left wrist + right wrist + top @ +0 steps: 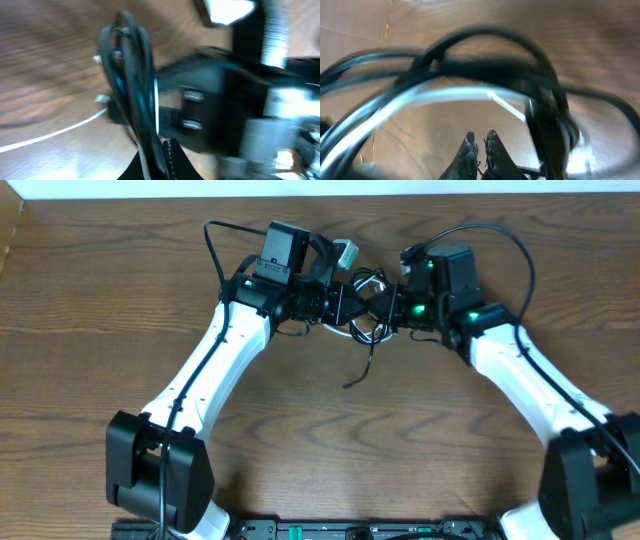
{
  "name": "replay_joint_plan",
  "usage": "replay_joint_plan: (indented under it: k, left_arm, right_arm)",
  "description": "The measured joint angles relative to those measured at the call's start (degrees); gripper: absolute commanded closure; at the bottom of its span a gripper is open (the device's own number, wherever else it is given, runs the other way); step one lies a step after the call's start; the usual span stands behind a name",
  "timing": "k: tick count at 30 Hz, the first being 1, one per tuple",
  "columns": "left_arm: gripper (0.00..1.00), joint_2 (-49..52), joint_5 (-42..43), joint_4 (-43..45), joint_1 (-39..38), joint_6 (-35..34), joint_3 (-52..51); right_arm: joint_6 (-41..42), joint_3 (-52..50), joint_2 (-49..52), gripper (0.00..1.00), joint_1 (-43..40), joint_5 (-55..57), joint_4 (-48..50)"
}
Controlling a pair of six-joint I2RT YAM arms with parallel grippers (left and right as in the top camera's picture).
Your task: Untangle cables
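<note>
The black loops (pixel 369 292) are bunched up between the robot's two grippers, which nearly touch, so the left gripper should pull these loops back while the right gripper pulls the thin dark cord (pixel 529 171) away.
The black cable (pixel 372 290) and the white cable (pixel 342 332) form one tangle between my two grippers at the far middle of the table. A black tail (pixel 358 370) trails from it toward the front. My left gripper (pixel 345 302) is shut on the black cable; in the left wrist view its fingers (pixel 162 162) pinch the black loops (pixel 131 75), and the white cable (pixel 50 134) runs off to the left. My right gripper (pixel 388 308) faces it from the right. Its fingers (pixel 480 145) are pressed nearly together, seemingly on a thin dark cord low in the jaws. Black loops (pixel 485 62) and the white cable (pixel 445 95) hang in front of them.
The wooden table (pixel 330 440) carries nothing else that I can see. Each arm's own thick black wire arches above its wrist, the left (pixel 212 242) and the right (pixel 505 235). The two grippers are almost touching. The table's far edge runs just behind them.
</note>
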Motion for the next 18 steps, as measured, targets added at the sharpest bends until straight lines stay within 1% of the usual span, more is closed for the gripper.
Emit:
replay_joint_plan:
  k: [1, 2, 3, 4, 5, 7, 10, 14, 18]
  left_arm:
    - [0.93, 0.0, 1.03, 0.04, 0.0, -0.02, 0.0]
    - [0.93, 0.0, 2.25, 0.35, 0.0, -0.02, 0.0]
    - [0.93, 0.0, 3.21, 0.63, 0.0, -0.07, 0.0]
    - [0.92, 0.0, 3.93, 1.09, 0.0, -0.13, 0.0]
    - [0.93, 0.0, 4.48, 1.68, 0.0, -0.48, 0.0]
    - [0.93, 0.0, 4.96, 2.34, 0.17, -0.87, -0.13]
    - [0.93, 0.0, 6.64, 3.32, 0.66, -1.55, -0.15]
    - [0.93, 0.0, 6.88, 3.39, 0.74, -1.81, -0.15]
    - [0.92, 0.0, 6.86, 3.41, 2.1, -1.81, -0.15]
  right_arm:
    - [0.2, 0.0, 0.92, 0.95, 0.13, -0.04, 1.01]
    - [0.48, 0.0, 1.86, 0.83, 0.2, -0.07, 2.03]
    - [0.83, 0.0, 2.69, 0.66, 0.2, -0.15, 2.89]
    - [1.29, 0.0, 3.37, 0.53, 0.2, -0.44, 3.76]
    - [1.57, 0.0, 3.91, 0.48, 0.2, -1.2, 4.81]
    - [1.64, 0.0, 4.0, 0.44, 0.2, -1.79, 5.35]
    - [1.77, 0.0, 3.96, 0.43, -0.85, -3.93, 5.68]
    - [1.88, -0.02, 3.02, 0.42, -2.82, -8.28, 4.24]
    - [2.05, -0.02, -2.01, 0.44, -6.43, -10.36, 0.83]
